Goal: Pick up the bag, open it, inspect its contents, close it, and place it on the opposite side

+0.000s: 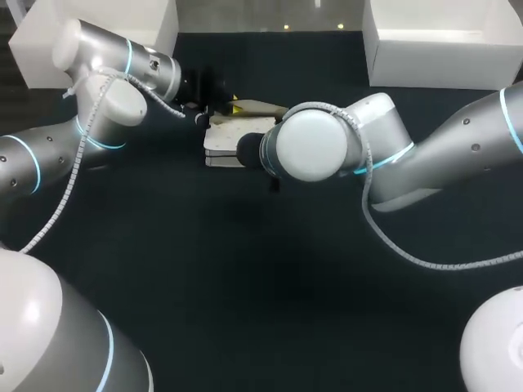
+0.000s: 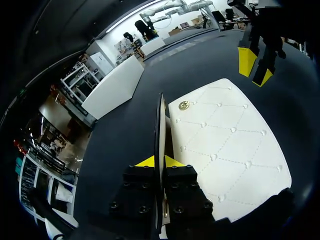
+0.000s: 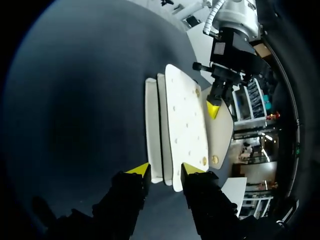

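The flap [image 1: 261, 108] sticks out straight past its pinched edge [image 1: 237, 107]. It will swing over the bag's quilted side as one flat sheet when I close it.
A white quilted bag [image 1: 231, 137] lies flat on the dark table, its flap [image 2: 161, 122] lifted on edge. A gold clasp [image 2: 184, 105] shows on the quilted face [image 2: 227, 147]. My left gripper [image 2: 159, 161] is shut on the flap's thin edge; in the head view it sits at the bag's far left corner [image 1: 214, 110]. My right gripper [image 3: 166, 170] is open, and the bag's near end [image 3: 165, 150] lies between its fingers. From the right wrist, the left gripper [image 3: 214, 107] shows at the flap [image 3: 220, 135]. In the head view my right wrist covers the right gripper.
Two white boxes stand at the back, one left [image 1: 106, 33] and one right [image 1: 441, 41]. Dark tabletop [image 1: 245, 278] stretches in front of the bag. My two arms meet closely over the bag.
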Motion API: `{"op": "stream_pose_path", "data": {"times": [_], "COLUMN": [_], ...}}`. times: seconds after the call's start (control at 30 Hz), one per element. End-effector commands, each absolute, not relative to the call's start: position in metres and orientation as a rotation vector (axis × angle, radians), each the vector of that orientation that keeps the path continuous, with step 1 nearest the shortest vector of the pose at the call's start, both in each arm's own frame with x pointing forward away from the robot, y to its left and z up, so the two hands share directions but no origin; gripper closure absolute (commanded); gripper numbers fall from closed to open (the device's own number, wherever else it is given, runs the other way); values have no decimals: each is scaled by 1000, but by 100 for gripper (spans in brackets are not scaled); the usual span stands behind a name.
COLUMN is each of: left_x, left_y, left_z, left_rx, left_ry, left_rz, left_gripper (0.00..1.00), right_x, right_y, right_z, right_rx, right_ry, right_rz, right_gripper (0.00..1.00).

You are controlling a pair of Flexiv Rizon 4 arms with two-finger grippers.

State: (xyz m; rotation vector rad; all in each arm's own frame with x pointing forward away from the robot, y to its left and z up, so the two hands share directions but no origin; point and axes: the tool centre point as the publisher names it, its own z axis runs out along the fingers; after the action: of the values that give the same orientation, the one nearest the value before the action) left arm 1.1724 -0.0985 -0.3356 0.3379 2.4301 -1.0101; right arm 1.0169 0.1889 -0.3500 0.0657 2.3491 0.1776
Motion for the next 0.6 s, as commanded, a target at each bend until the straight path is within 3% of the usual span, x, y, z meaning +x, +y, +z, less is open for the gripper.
{"op": "stream_pose_path", "data": {"times": [0.03, 0.27, 0.6], "left_x": [1172, 1170, 1168], "left_y": [-97, -96, -94], "left_z": [-336, -337, -337], "left_rx": [345, 353, 361], "left_ry": [2430, 2438, 2438], "left_rz": [-1018, -1026, -1024], "left_gripper": [100, 100, 100], "right_x": [1023, 1037, 1050], "right_y": [190, 192, 199], "right_z": [-358, -360, -363], "right_rx": [63, 54, 31], "right_ry": [2338, 2317, 2312], "right_rz": [171, 153, 140], "right_gripper": [64, 63, 69]}}
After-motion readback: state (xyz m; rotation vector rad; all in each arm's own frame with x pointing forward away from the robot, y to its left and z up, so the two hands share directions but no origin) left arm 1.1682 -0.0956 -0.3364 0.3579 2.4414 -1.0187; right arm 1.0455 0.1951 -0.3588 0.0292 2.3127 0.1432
